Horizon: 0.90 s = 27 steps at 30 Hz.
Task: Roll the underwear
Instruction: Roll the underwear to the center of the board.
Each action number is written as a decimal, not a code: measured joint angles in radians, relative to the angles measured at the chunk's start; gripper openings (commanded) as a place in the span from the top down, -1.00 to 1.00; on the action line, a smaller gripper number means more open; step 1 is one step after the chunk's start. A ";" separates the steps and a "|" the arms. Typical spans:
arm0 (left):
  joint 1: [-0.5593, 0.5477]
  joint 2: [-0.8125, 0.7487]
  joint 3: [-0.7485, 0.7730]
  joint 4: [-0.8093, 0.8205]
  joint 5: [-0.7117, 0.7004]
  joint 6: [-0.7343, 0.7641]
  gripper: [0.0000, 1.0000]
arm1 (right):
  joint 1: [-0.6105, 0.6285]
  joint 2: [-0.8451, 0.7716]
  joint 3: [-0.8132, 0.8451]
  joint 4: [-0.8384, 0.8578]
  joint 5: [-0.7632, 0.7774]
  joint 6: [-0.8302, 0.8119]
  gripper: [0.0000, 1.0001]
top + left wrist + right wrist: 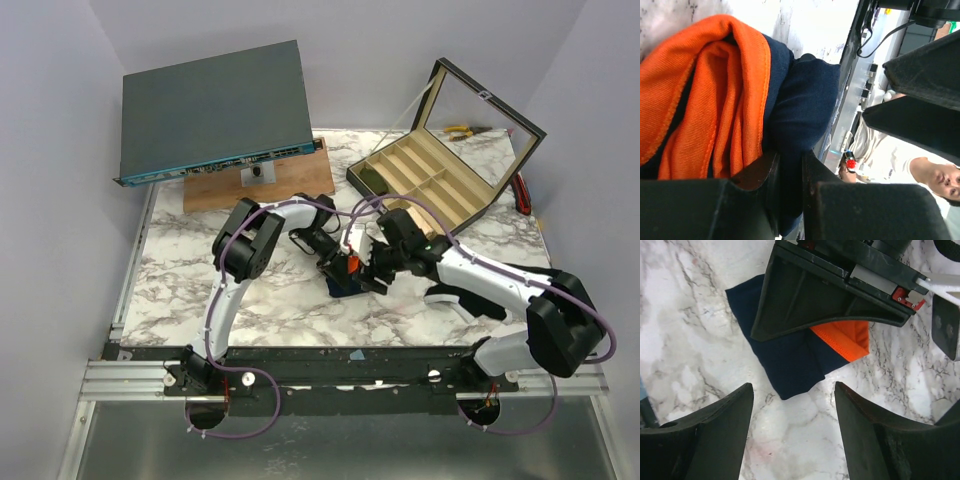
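I should hold the fold's loose end (814, 80) with my right gripper while my left gripper takes a new grip from above, because my left gripper is tilting far over with the underwear's navy fold (790, 137).
The underwear (347, 281), navy blue with orange trim, lies bunched on the marble table's middle. My left gripper (345, 264) is shut on a navy fold of it (790, 165); orange fabric (705, 95) bulges beside the jaws in the left wrist view. My right gripper (376, 268) is open and empty, just right of the garment. In the right wrist view the underwear (790, 360) lies on the table beyond the spread fingers (865, 435), with the left gripper's finger (815, 295) over it. Its white waistband and lettering are hidden.
An open wooden compartment box (440, 170) with a glass lid stands at the back right. A dark flat device (215, 110) rests on a wooden board (260, 185) at the back left. A black cloth (465, 300) lies under the right arm.
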<state>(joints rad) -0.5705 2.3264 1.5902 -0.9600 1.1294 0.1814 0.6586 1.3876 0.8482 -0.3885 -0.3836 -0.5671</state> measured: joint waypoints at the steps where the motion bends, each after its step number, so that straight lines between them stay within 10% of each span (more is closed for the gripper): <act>1: 0.000 0.007 0.007 -0.010 0.004 0.002 1.00 | 0.019 0.006 0.000 0.008 0.026 -0.013 -0.39; 19: 0.006 0.052 0.048 -0.090 0.034 0.026 1.00 | 0.180 0.164 -0.010 0.060 0.249 -0.198 -0.38; 27: 0.006 0.053 0.050 -0.097 0.034 0.032 1.00 | 0.180 0.219 0.024 0.075 0.236 -0.212 0.01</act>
<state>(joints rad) -0.5640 2.3798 1.6398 -1.0573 1.1633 0.2131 0.8391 1.6062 0.8719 -0.3138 -0.1474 -0.7795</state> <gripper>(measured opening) 0.142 0.601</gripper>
